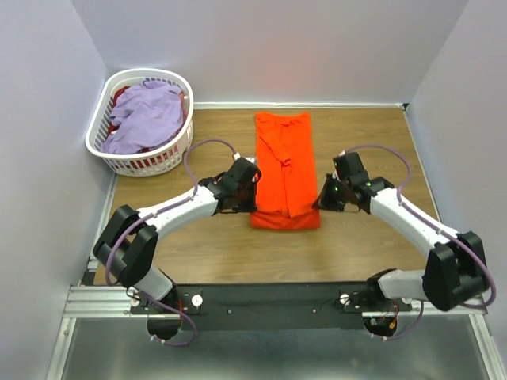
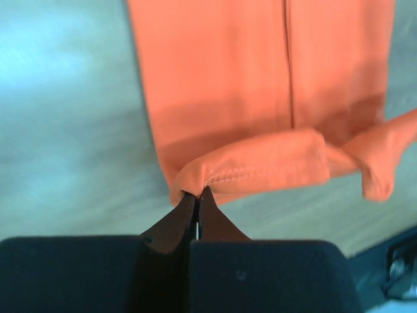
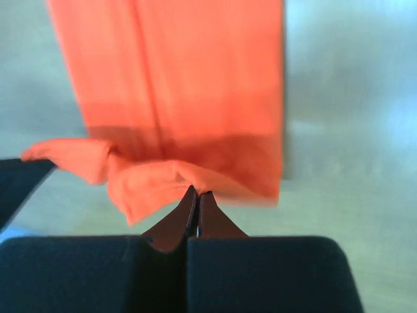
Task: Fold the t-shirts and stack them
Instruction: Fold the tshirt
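Note:
Both hem corners (image 1: 311, 211) are in line with the orange t-shirt's long edges, so the robot's right gripper should keep carrying the hem until it gets to the orange t-shirt's middle (image 1: 288, 169), then let go.
An orange t-shirt (image 1: 283, 162) lies folded into a long narrow strip down the middle of the table, its near end turned up. My left gripper (image 1: 252, 178) pinches that near hem at its left corner; in the left wrist view the left gripper (image 2: 197, 193) is shut on the stitched orange edge (image 2: 260, 171). My right gripper (image 1: 320, 198) holds the right corner, and in the right wrist view the right gripper (image 3: 197, 193) is shut on the lifted orange fold (image 3: 169, 179). A lavender t-shirt (image 1: 146, 117) lies bundled in the basket.
A white slotted laundry basket (image 1: 107, 150) stands at the back left corner, with red cloth (image 1: 123, 95) under the lavender one. Grey walls close the table on three sides. Bare wooden tabletop (image 1: 356, 245) lies on both sides of the orange strip.

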Available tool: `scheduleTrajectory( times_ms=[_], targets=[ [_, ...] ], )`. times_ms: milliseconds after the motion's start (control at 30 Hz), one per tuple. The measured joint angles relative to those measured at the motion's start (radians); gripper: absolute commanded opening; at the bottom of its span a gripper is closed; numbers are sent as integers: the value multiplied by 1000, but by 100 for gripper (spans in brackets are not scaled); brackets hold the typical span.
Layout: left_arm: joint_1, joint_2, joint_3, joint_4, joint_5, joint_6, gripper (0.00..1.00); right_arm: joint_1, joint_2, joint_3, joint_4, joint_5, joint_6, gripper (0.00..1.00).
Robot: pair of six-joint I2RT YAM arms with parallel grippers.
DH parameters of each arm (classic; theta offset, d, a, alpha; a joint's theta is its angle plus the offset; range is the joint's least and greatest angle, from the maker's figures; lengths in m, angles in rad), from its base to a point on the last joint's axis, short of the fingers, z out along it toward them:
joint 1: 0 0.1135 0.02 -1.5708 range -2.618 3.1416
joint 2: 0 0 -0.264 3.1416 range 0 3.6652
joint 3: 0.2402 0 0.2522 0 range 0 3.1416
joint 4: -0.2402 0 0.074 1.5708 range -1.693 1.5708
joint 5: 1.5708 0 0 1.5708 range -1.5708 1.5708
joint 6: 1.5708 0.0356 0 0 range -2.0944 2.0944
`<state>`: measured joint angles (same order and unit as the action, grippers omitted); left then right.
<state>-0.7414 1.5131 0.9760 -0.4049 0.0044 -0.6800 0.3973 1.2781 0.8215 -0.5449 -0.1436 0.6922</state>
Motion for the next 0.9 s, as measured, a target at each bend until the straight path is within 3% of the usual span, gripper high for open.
scheduleTrajectory(
  times_ms=[167,367,900],
  targets=[
    [84,98,127,41,-18,87,0,-13,167,195,54,67,-86,1],
    [121,236,267,102,-42,165,0,-51,330,261,114,93,-156,0],
    [188,366,354,249,-48,226,0,-177,421,339,248,43,-241,0]
  ],
)
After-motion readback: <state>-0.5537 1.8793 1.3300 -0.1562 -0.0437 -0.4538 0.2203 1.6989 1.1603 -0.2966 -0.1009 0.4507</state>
